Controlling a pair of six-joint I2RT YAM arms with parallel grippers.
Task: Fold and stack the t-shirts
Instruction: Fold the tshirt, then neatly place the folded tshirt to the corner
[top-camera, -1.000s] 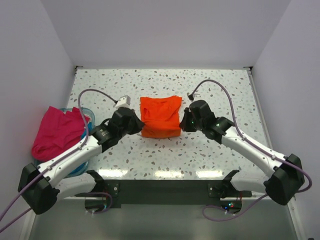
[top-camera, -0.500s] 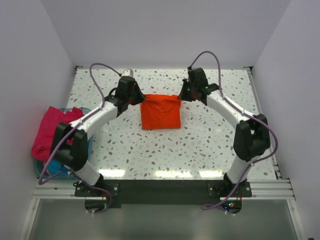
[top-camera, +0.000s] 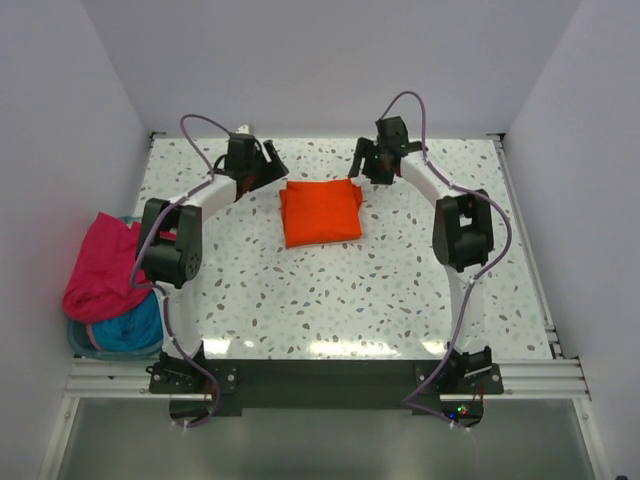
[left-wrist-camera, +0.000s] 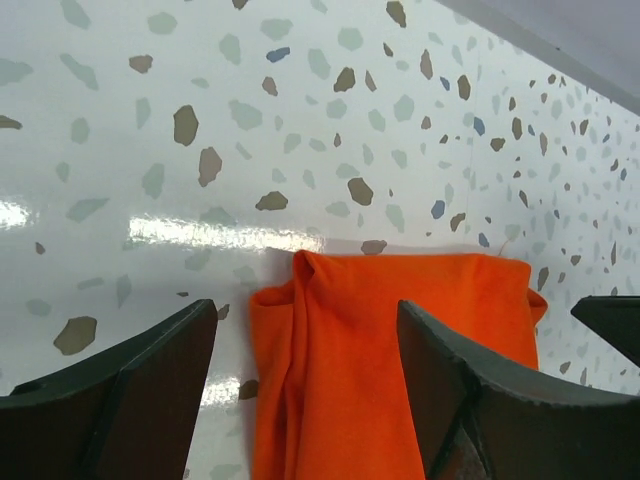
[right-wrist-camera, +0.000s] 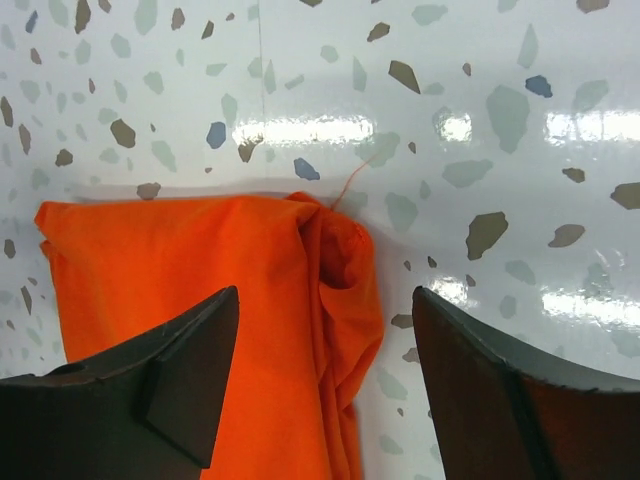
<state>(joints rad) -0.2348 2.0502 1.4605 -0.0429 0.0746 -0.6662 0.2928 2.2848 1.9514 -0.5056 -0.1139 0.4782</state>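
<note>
My right gripper should first move the folded orange t-shirt to the table's far corner, because the orange t-shirt lies where the magenta-pink t-shirt needs room.
The orange t-shirt lies folded into a small rectangle at the table's far middle. My left gripper hovers open just beyond its far left corner, and my right gripper hovers open beyond its far right corner. Under the left wrist the shirt's bunched corner shows between the spread fingers of the left gripper, untouched. The right gripper likewise straddles the other corner without gripping. A magenta-pink t-shirt drapes over a tub at the left, with teal cloth inside.
The pale blue tub sits at the table's left edge beside the left arm's base. White walls close in the back and sides. Both arms stretch far across the speckled table, their cables arching above.
Both grippers carried the shirt's near edge over to its far edge, then opened and let go. The shirt now lies shorter, folded in half.
</note>
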